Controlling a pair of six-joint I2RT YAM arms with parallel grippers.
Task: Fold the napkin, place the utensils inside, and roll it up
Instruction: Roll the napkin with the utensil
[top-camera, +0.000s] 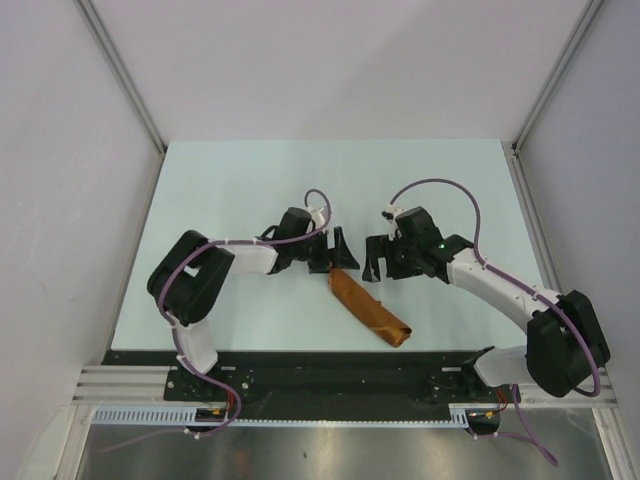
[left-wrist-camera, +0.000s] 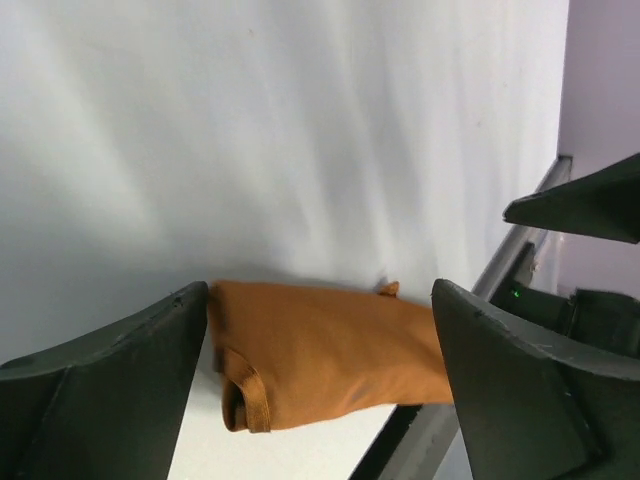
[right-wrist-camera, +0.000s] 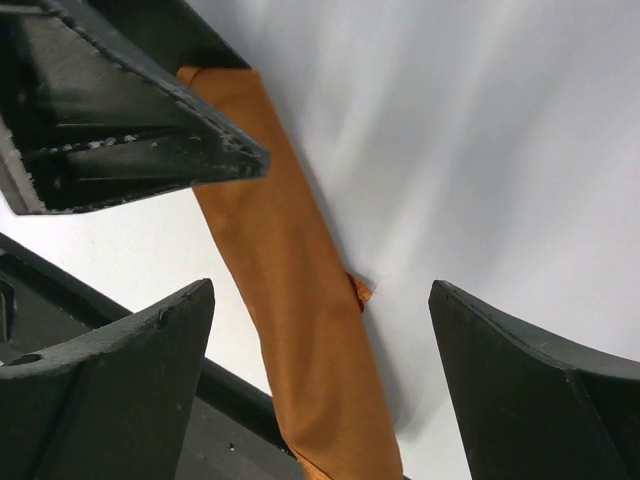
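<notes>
A loose corner sticks out of the side of the napkin roll, so my right gripper should go back and squeeze the roll's middle next to that corner.
The rust-orange napkin lies rolled into a tight tube on the table, running from near the middle down toward the front edge. It also shows in the left wrist view and the right wrist view. No fork is visible; it is hidden or out of view. My left gripper is open and empty, just above the roll's upper end. My right gripper is open and empty, just right of that end. Neither touches the napkin.
The pale table is bounded by grey walls at the back and sides. The black base rail runs along the front edge, close to the roll's lower end. The two grippers face each other closely.
</notes>
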